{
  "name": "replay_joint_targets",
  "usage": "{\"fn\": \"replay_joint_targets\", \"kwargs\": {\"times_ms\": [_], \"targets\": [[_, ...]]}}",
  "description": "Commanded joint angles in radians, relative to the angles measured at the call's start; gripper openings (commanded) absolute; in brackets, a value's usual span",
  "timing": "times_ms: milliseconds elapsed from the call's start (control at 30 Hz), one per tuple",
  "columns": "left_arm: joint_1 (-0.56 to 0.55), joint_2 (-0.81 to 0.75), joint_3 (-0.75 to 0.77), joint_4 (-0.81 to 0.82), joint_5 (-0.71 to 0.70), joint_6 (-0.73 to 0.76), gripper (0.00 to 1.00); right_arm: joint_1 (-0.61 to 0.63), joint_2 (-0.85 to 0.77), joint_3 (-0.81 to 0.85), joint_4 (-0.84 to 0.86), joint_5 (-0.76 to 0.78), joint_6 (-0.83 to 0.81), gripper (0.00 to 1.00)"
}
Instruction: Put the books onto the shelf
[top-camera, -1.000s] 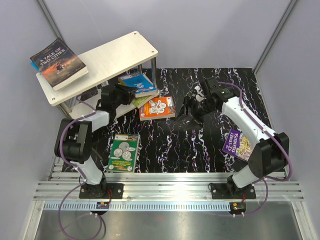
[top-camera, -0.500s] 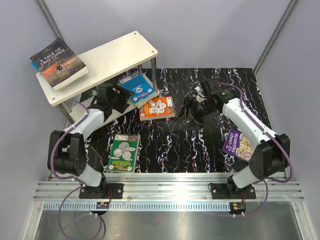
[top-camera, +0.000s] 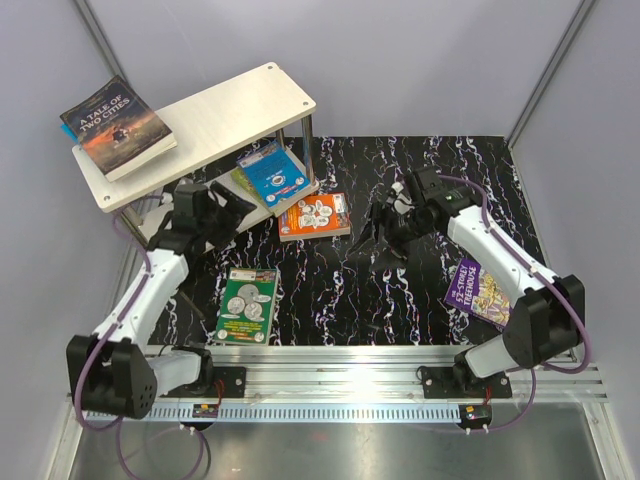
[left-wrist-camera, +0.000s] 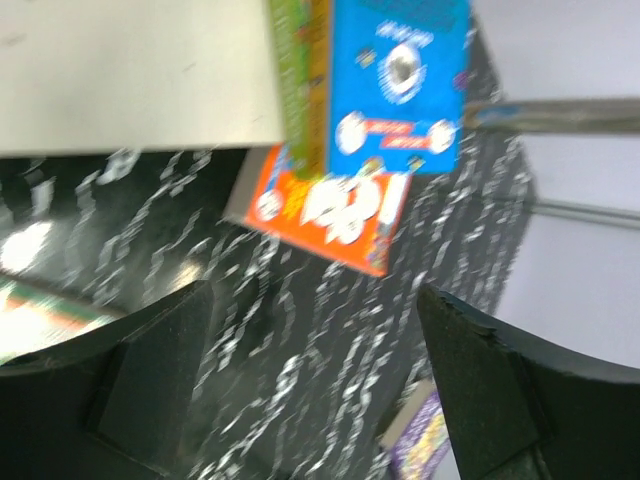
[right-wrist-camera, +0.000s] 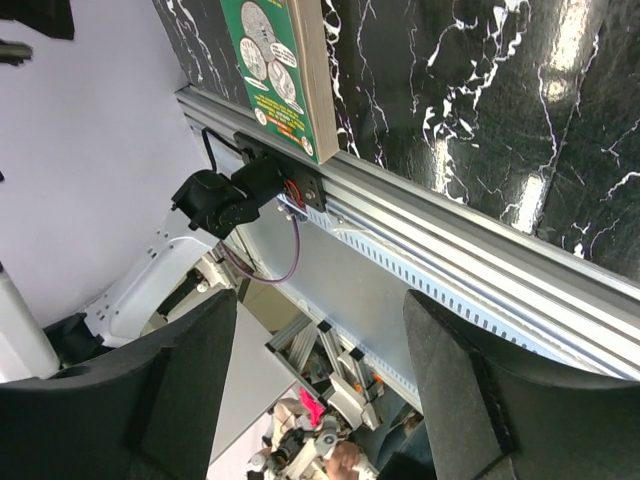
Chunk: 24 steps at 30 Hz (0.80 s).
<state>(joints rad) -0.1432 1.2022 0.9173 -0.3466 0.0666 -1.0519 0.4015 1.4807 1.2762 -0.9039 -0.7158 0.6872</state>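
Observation:
I should keep going down toward the book's long shelf-side edge (top-camera: 224, 304) until my fingers touch it, because the way from my empty left gripper to the green book (top-camera: 247, 306) is clear.
The shelf (top-camera: 225, 115) stands at the back left, with a dark book (top-camera: 118, 127) on its top board. On the lower board (left-wrist-camera: 130, 75) a blue book (top-camera: 275, 172) (left-wrist-camera: 400, 80) lies on a green-yellow one (left-wrist-camera: 298, 90), overhanging the edge. An orange book (top-camera: 315, 216) (left-wrist-camera: 330, 215), a green book (top-camera: 247, 305) (right-wrist-camera: 275, 60) and a purple book (top-camera: 480, 290) (left-wrist-camera: 425, 450) lie on the black mat. My left gripper (top-camera: 232, 205) (left-wrist-camera: 320, 400) is open and empty, just left of the blue book. My right gripper (top-camera: 382, 234) (right-wrist-camera: 320, 390) hangs open over the mat's middle, empty.
Thin steel posts (top-camera: 307, 140) carry the shelf's boards. An aluminium rail (top-camera: 340, 380) (right-wrist-camera: 450, 250) runs along the mat's near edge, with both arm bases on it. Grey walls close off the back and sides.
My left gripper has opened and pulled back to the left out of the lower tier, leaving the blue book there. The right arm has barely shifted.

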Motion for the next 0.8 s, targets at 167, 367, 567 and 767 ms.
{"fn": "replay_joint_targets", "kwargs": {"times_ms": [167, 367, 567, 767], "targets": [[0.005, -0.171, -0.179, -0.285, -0.096, 0.227, 0.91, 0.008, -0.071, -0.103, 0.083, -0.043, 0.054, 0.76], [0.004, -0.211, -0.227, -0.426, -0.201, 0.306, 0.89, 0.010, -0.118, -0.178, 0.120, -0.047, 0.083, 0.76], [0.005, -0.121, -0.233, -0.414, -0.171, 0.293, 0.88, 0.008, -0.152, -0.222, 0.145, -0.042, 0.112, 0.76], [0.004, 0.002, -0.250, -0.413, -0.197, 0.282, 0.82, 0.008, -0.180, -0.242, 0.151, -0.031, 0.127, 0.76]]}}
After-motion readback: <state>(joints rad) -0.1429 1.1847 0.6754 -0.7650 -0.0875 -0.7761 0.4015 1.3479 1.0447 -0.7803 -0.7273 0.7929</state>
